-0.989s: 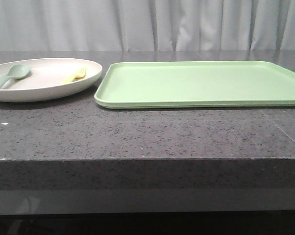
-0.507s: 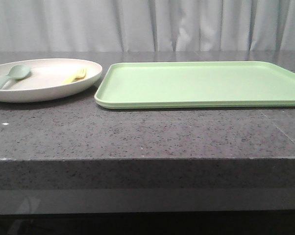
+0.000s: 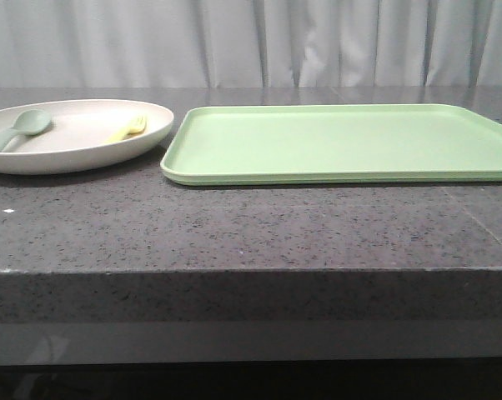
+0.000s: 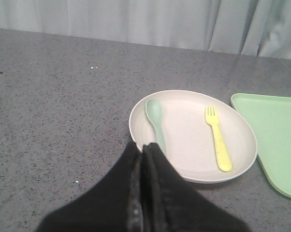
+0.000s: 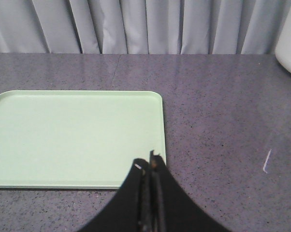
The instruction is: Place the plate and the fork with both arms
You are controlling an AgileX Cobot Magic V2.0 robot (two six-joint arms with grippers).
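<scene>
Next, my left gripper should open wide before it reaches the plate's left rim (image 4: 173,172), because it is still shut. Then it should lift the plate onto the green tray (image 3: 328,137).
The off-white plate (image 3: 76,154) (image 4: 194,159) sits on the dark counter at the far left. A pale-yellow fork (image 3: 128,129) (image 4: 218,140) lies inside it on its right side, beside a grey-green spoon (image 3: 22,127) (image 4: 155,118). My left gripper (image 4: 142,146) is shut and holds nothing; it hovers high up, still well away from the plate. My right gripper (image 5: 148,163) is also shut and empty, above the near right corner of the light-green tray (image 3: 343,142) (image 5: 73,137). Neither gripper shows in the front view.
The green tray lies right of the plate, nearly touching it. Bare speckled counter (image 3: 234,225) stretches to the front edge. A white object (image 5: 289,41) stands at the far right. Grey curtains hang behind.
</scene>
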